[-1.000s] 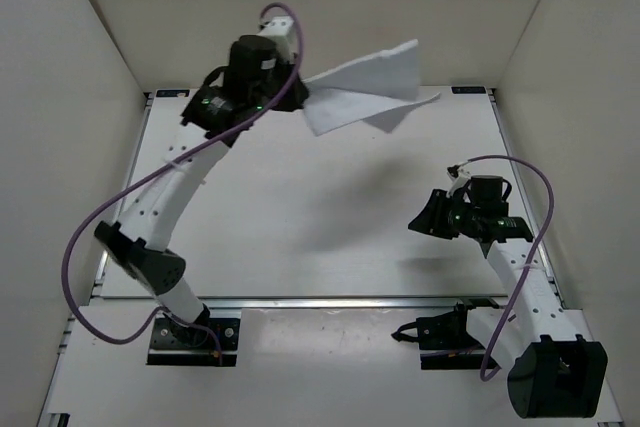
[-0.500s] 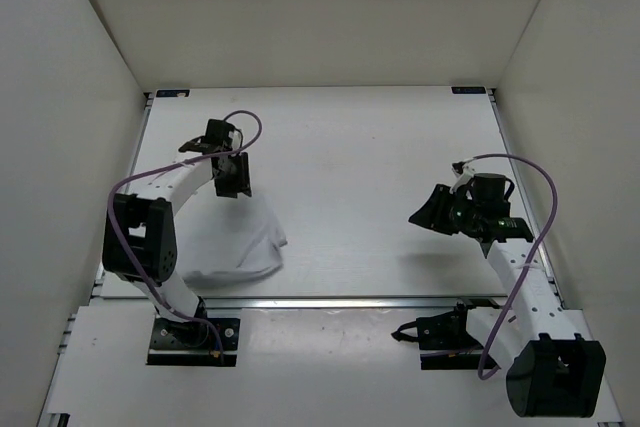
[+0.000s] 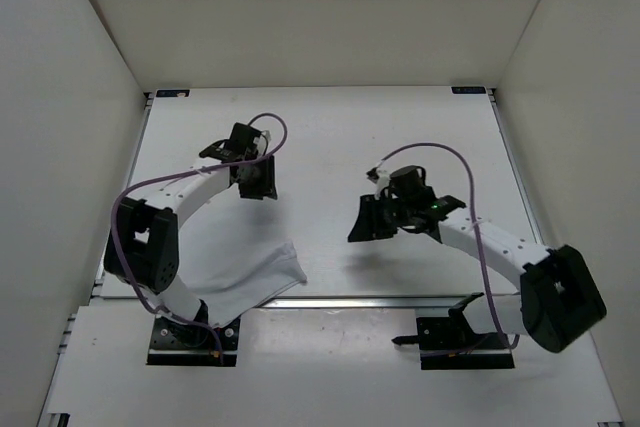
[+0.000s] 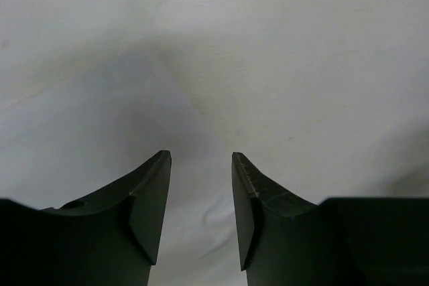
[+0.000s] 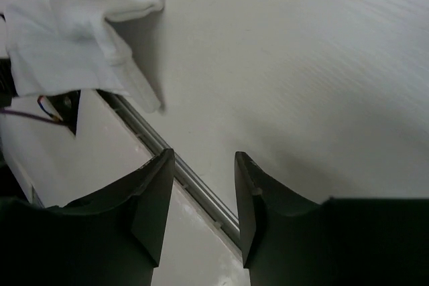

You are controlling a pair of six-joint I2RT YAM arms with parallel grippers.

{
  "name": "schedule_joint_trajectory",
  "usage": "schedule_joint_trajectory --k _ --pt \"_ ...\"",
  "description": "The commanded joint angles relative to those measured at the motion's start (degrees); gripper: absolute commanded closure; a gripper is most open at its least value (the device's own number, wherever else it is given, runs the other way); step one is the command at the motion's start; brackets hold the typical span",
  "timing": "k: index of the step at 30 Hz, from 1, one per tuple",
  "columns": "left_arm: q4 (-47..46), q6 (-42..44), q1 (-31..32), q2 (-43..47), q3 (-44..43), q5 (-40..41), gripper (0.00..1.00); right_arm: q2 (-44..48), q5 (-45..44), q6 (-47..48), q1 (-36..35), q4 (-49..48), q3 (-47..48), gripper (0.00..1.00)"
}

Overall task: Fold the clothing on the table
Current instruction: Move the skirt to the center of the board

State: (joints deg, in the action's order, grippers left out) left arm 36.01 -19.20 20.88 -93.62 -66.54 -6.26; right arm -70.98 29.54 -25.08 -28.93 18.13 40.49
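Observation:
The clothing hangs over the table's front edge [image 3: 246, 301], so my right gripper and my left gripper should lift it and spread it farther back [image 3: 318, 172] before folding.
The clothing [image 3: 250, 282], a wrinkled white piece, lies bunched at the table's [image 3: 330, 137] front left and hangs over the front edge beside the left arm's base. My left gripper [image 3: 258, 189] hovers farther back than the clothing, apart from it. In the left wrist view the left gripper [image 4: 201, 155] is open, with only white surface between its fingers. My right gripper [image 3: 360, 227] is over the middle of the table, facing the clothing, open and empty. The right wrist view has the right gripper [image 5: 203, 154] above the front edge and the clothing [image 5: 80, 38] at the upper left.
A silver rail [image 3: 380, 299] runs along the table's front edge, also in the right wrist view as the rail [image 5: 174, 165]. Black corner brackets [image 3: 170, 94] sit at the back corners. White walls close in the left, back and right sides. The arm bases [image 3: 190, 332] stand in front of the rail.
My left gripper held the clothing up at the back, swung down and let it go; the clothing now lies at the front left. My right arm swung left to the middle, its jaws wider.

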Motion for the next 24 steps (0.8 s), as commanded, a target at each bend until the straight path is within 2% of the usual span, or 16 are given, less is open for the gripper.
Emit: schedule_joint_trajectory --k 1,3,7,12,17,18,19,20,21,23,24 --pt "1.6 -1.9 -3.1 5.3 7.2 3.0 0.47 -5.6 1.8 -0.8 -6.5 -8.8 2.1 0.61" --pt "0.8 -3.2 -3.7 7.0 11.8 4.8 0.47 -8.6 3.1 -1.9 -9.6 -13.0 2.1 0.55" --pt "0.3 -4.9 -3.4 5.0 14.3 9.9 0.44 -16.1 5.1 -2.0 -14.7 -19.1 5.5 0.49" --pt "0.9 -6.4 -3.3 -1.3 11.6 11.6 0.44 -26.5 8.3 -1.8 -20.0 -21.0 12.0 0.47" --pt "1.1 -6.4 -2.7 -10.4 3.4 12.5 0.48 -32.7 10.2 -3.7 -22.3 -23.3 15.0 0.52" --pt "1.6 -5.9 -2.8 -13.7 0.1 12.2 0.49 -34.0 9.7 -4.6 -22.4 -22.9 15.3 0.69" --pt "2.1 -5.4 -2.5 -17.1 -3.5 12.0 0.52 -34.4 9.7 -5.4 -22.1 -22.5 15.1 0.90" --pt "4.0 -4.7 -1.8 -20.3 -8.8 11.8 0.53 -34.6 9.4 -6.6 -22.0 -22.4 14.5 1.00" --pt "5.2 -4.1 -1.8 -22.5 -11.7 11.8 0.57 -33.4 8.0 -7.4 -21.0 -22.0 13.4 1.00" --pt "9.7 -2.8 0.4 -31.1 -28.3 10.1 0.62 -29.0 4.7 -10.2 -18.6 -24.2 6.7 1.00" --pt "15.4 -2.2 1.3 -37.3 -33.9 9.7 0.63 -26.2 3.5 -10.8 -15.9 -23.8 4.3 1.00"
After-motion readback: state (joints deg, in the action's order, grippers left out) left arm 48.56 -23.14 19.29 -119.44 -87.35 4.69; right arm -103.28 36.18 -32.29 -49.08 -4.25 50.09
